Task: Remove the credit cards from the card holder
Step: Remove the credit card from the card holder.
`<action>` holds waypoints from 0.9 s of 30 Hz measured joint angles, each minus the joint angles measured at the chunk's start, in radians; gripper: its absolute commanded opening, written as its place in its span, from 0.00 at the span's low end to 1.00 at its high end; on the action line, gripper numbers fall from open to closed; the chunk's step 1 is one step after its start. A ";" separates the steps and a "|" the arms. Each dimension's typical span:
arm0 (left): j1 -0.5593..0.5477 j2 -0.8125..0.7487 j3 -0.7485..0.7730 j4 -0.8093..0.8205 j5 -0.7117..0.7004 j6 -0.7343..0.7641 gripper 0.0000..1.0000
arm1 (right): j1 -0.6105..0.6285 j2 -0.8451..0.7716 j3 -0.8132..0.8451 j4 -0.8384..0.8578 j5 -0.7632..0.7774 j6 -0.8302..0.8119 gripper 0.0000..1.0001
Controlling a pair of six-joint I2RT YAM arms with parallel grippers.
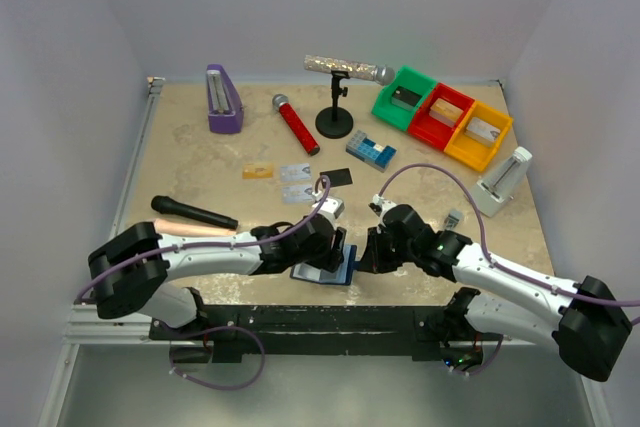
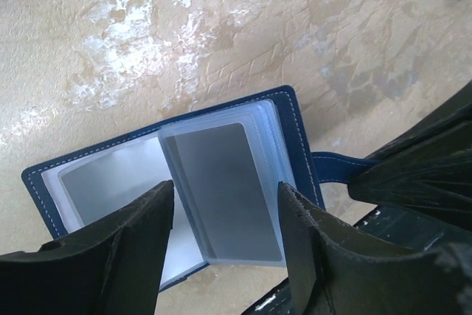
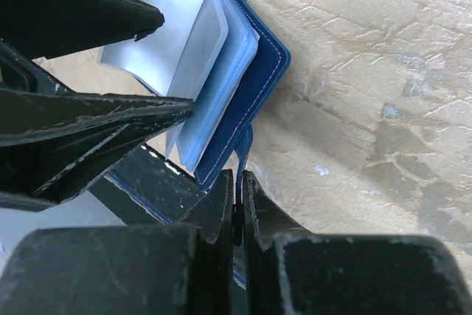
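Next, I need to turn over the sleeve with the grey card (image 2: 223, 186) with my left gripper; it's too early to take the card with my right gripper, because my right gripper is on the card holder's tab (image 2: 335, 167), away from that card.
The card holder (image 1: 322, 274) lies open at the table's near edge, dark blue with pale pockets (image 2: 221, 182). A grey card shape shows through the raised pocket leaf. My left gripper (image 2: 225, 191) is open, its fingers (image 2: 144, 234) standing either side of that leaf. My right gripper (image 3: 237, 178) is shut on the card holder's (image 3: 247, 86) small blue closure tab (image 3: 244, 145). Three credit cards lie on the table farther back: one gold (image 1: 258, 171) and two silver (image 1: 294, 171), (image 1: 296, 192).
A black card (image 1: 338, 177) and a blue-and-white brick block (image 1: 371, 150) lie behind. A black microphone (image 1: 195, 213), red microphone (image 1: 296, 124), microphone stand (image 1: 335, 122), purple object (image 1: 223, 99), three coloured bins (image 1: 442, 115) and a white holder (image 1: 503, 182) stand around. A black rail (image 1: 300, 317) edges the table.
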 measured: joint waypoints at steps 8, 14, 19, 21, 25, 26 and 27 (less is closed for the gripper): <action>-0.010 0.022 0.001 -0.009 -0.025 0.004 0.59 | 0.000 0.000 0.000 0.000 0.000 0.000 0.00; -0.010 0.021 0.001 -0.029 -0.053 0.003 0.57 | 0.000 0.000 0.000 0.000 0.000 0.000 0.00; -0.012 0.012 0.001 -0.049 -0.080 0.002 0.56 | 0.000 -0.001 0.000 0.000 0.000 0.000 0.00; -0.013 -0.002 0.001 -0.059 -0.092 0.002 0.56 | 0.000 -0.002 0.000 0.000 0.000 0.000 0.00; -0.015 -0.039 0.000 -0.081 -0.121 0.002 0.55 | 0.000 -0.002 0.000 0.000 0.000 0.000 0.00; -0.015 -0.049 -0.002 -0.085 -0.129 0.002 0.55 | 0.000 -0.002 0.000 0.000 0.000 0.000 0.00; -0.015 -0.057 -0.002 -0.091 -0.135 0.002 0.55 | 0.000 -0.002 0.000 0.000 0.000 0.000 0.00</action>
